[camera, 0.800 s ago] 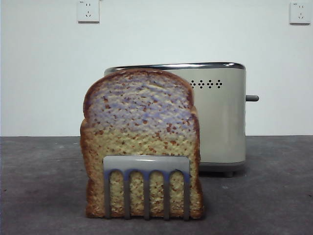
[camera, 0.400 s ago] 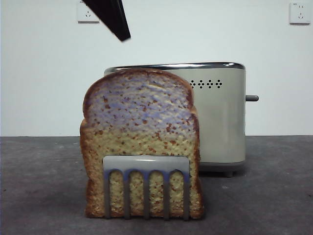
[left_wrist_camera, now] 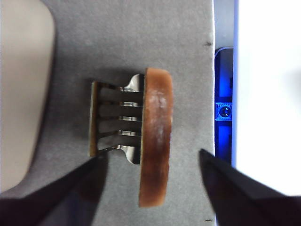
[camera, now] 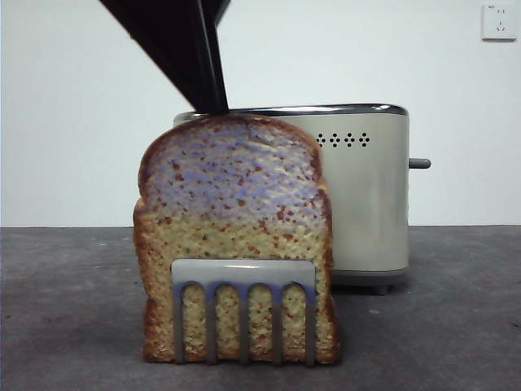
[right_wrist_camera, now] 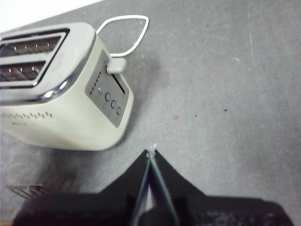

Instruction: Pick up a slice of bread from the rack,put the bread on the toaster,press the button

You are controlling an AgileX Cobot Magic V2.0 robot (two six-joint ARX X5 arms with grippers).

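The metal rack [camera: 243, 271] goes only partway up and is open above. The slice of bread [camera: 234, 183] will come out and leave the rack standing when I lift.
The slice of bread [camera: 236, 220] stands upright in the metal rack [camera: 244, 273], close to the front view camera. Behind it sits the cream toaster [camera: 370, 195], its grey button [camera: 419, 164] sticking out of the right side. My left gripper [camera: 215, 94] comes down from the upper left, its tip just above the bread's crust. In the left wrist view it [left_wrist_camera: 151, 155] is open, one jaw on each side of the bread [left_wrist_camera: 157, 136] and rack [left_wrist_camera: 115, 117], touching neither. My right gripper [right_wrist_camera: 151, 153] is shut and empty, hovering beside the toaster [right_wrist_camera: 61, 94] near the button [right_wrist_camera: 116, 65].
A white wall socket [camera: 499, 22] is high on the back wall. A white cord loop [right_wrist_camera: 124, 33] lies on the grey table behind the toaster. The table's edge and a blue-lit device [left_wrist_camera: 225, 113] show past the bread in the left wrist view.
In the front view the dark arm has come down from the top left, from out of view to just above the bread's top. Bread, rack and toaster have not moved.
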